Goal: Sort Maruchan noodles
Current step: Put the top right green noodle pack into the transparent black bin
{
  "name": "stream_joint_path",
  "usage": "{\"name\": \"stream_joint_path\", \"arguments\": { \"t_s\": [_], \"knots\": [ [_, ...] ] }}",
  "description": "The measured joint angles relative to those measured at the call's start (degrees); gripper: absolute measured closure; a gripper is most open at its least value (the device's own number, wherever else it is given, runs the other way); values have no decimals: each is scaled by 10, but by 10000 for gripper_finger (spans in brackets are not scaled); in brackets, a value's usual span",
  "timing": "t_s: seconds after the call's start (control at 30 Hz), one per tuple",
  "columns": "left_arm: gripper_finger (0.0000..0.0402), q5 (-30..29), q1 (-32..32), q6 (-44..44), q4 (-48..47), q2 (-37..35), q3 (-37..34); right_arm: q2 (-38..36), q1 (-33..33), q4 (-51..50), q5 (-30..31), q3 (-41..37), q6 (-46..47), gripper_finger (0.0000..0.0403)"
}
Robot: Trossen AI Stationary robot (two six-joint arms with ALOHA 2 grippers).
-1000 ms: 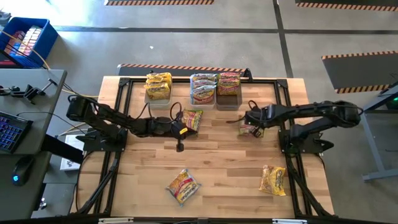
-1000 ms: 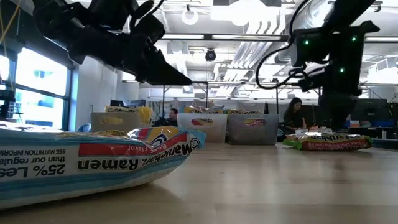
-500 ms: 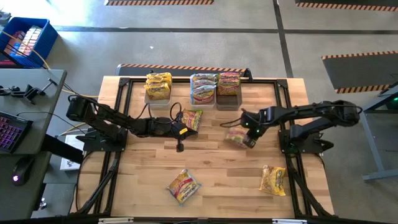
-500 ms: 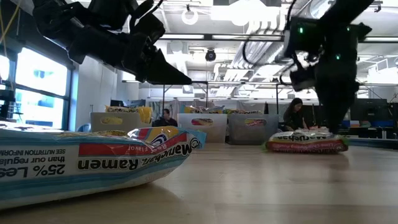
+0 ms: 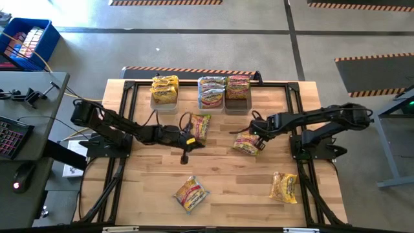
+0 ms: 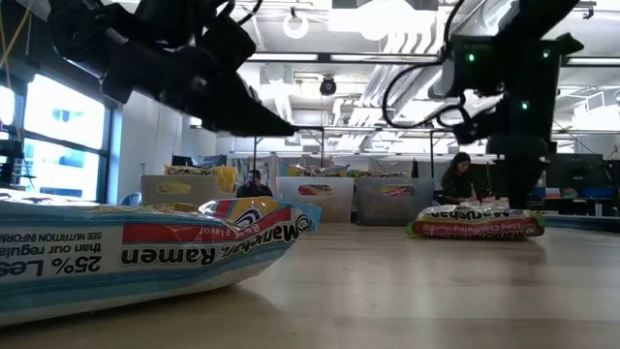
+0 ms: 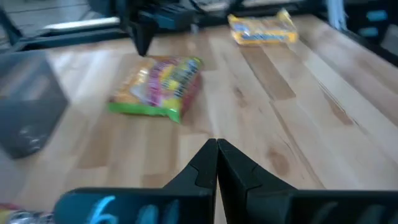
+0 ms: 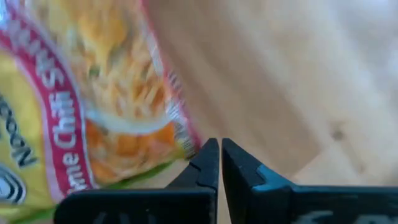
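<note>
The green noodle packet (image 5: 245,144) is lying flat next to the closed fingers of my right gripper. My left gripper should pinch its green edge (image 7: 147,112) and tilt the packet up for my right gripper.
A yellow packet with pink and green print (image 5: 247,142) lies flat on the wooden table right of centre; it also shows in the left wrist view (image 7: 158,87) and the low view (image 6: 475,221). My right gripper (image 5: 259,134) points down, shut, at that packet's right-hand edge (image 8: 186,146). Another packet (image 5: 200,125) lies beside my left gripper (image 5: 194,141), which is shut, holds nothing and points toward the table's right (image 7: 217,146). More packets lie near the front: one (image 5: 191,194) and one (image 5: 284,186). My right gripper's shut fingertips (image 8: 211,155) stand at the sealed edge (image 8: 186,146) of the yellow packet, coming from above. Nothing lies between them. Whether a finger touches the packet I cannot tell. My left gripper touches nothing.
Three bins with packets stand in a row at the table's far edge: left (image 5: 165,97), middle (image 5: 211,97), right (image 5: 238,97). A black frame (image 5: 129,129) borders the table. A person sits in the room behind (image 6: 457,174). Bare wood lies in the table's middle.
My right gripper has gone a little toward the table's left and near edge. The yellow packet with pink and green print has slid with it along the table, leftward and nearer, and still lies flat.
</note>
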Motion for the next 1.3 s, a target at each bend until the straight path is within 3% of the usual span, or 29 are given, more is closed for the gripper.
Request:
{"name": "stream_joint_path", "arguments": {
  "t_s": [0.2, 0.37, 0.43, 0.73, 0.9, 1.3],
  "knots": [
    [401, -6, -22, 17, 30, 90, 34, 18, 38, 110, -134, -12, -1, 403],
    [401, -7, -25, 18, 30, 166, 90, 18, 91, 233, -218, -11, -54, 403],
    [401, -7, -25, 18, 20, 183, 104, 18, 109, 231, -207, -2, -67, 403],
    [401, -48, -26, -14, -7, 238, 165, 18, 111, 178, 0, 5, -16, 403],
    [374, -83, -41, -31, -18, 273, 196, 18, 102, 191, 8, 5, -30, 403],
    [235, -170, -54, -123, -82, 299, 258, 18, 103, 212, 6, 5, -44, 403]
  ]
}}
